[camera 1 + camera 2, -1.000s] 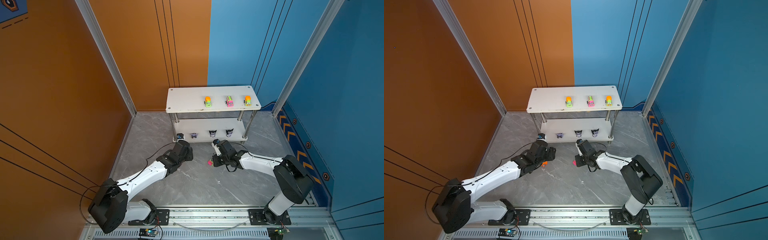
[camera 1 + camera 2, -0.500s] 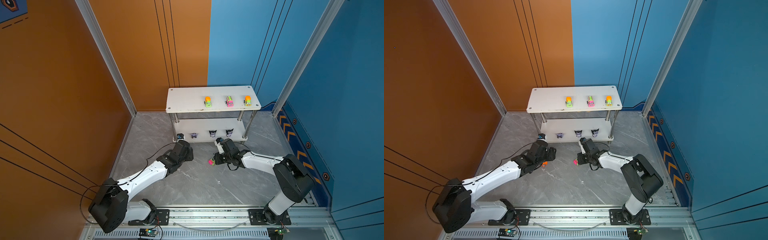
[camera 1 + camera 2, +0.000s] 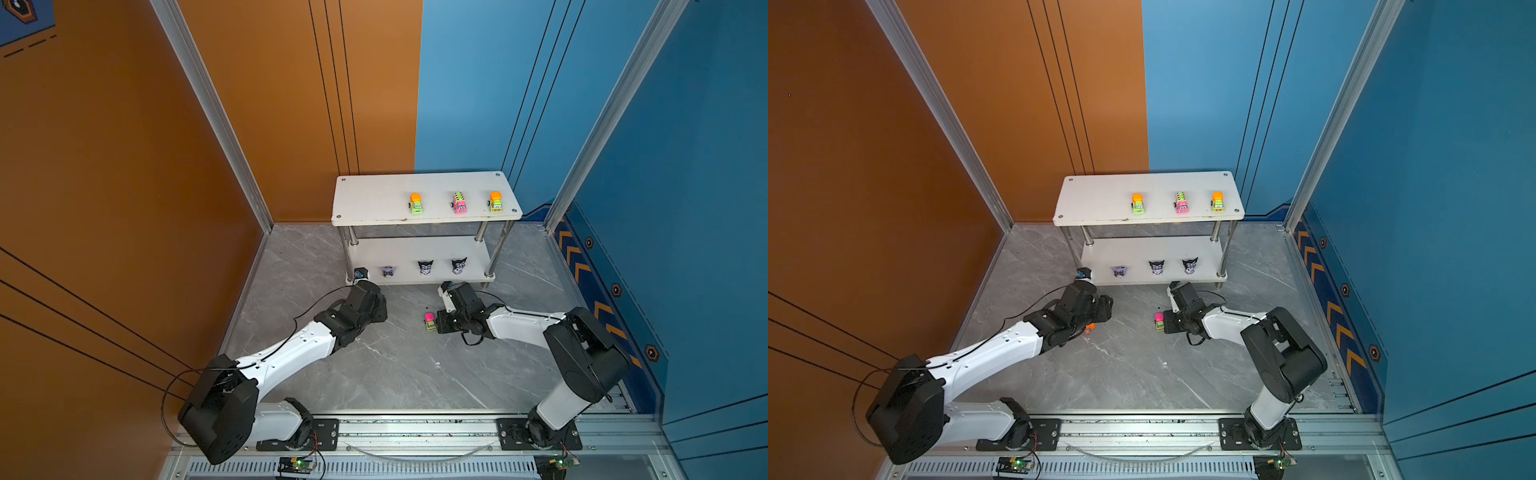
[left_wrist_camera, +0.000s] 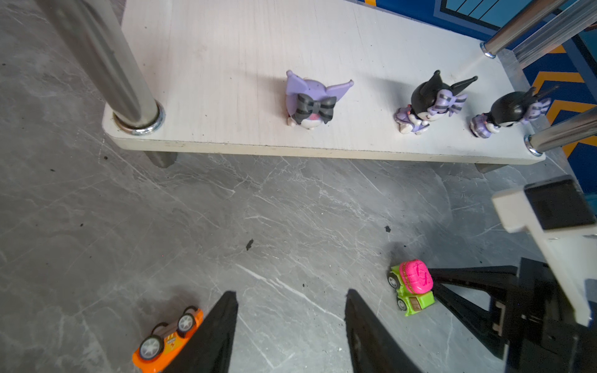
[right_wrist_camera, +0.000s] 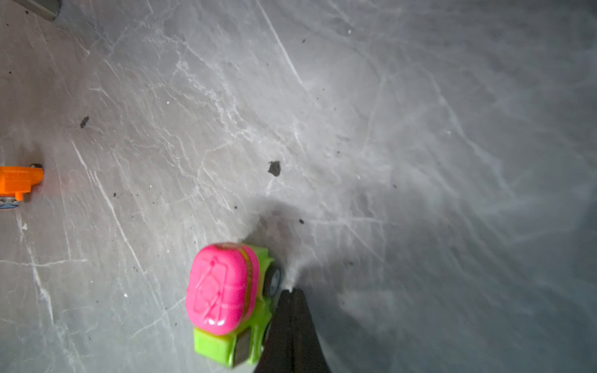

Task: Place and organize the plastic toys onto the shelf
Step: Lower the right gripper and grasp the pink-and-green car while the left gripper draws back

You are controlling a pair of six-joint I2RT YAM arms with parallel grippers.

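Note:
The right gripper's shut fingers both rest against the truck's wheel side (image 5: 269, 287), so they should open and straddle its green cab (image 5: 222, 345) before the robot lifts the truck to the top level.
The white two-tier shelf (image 3: 374, 199) (image 3: 1100, 199) stands at the back. Three neon cars (image 3: 459, 203) line its top tier and three black-and-purple figurines (image 4: 426, 103) its lower tier (image 4: 226, 64). A pink-and-green truck (image 3: 429, 322) (image 4: 412, 287) (image 5: 229, 297) sits upright on the floor. My right gripper (image 5: 292, 292) (image 4: 434, 284) is shut, its tips against the truck's side and holding nothing. An orange car (image 4: 168, 339) (image 3: 1089, 328) lies tipped over, wheels showing, just outside one finger of my open left gripper (image 4: 290, 294), which has only bare floor between its fingers.
A chrome shelf post (image 4: 106, 64) rises close ahead of the left gripper. The two grippers are near each other over the grey marble floor (image 3: 395, 374) in front of the shelf. Orange and blue walls close in the sides and back.
The right gripper and the pink-and-green truck beside it have shifted slightly to the right. The left arm has stayed where it was.

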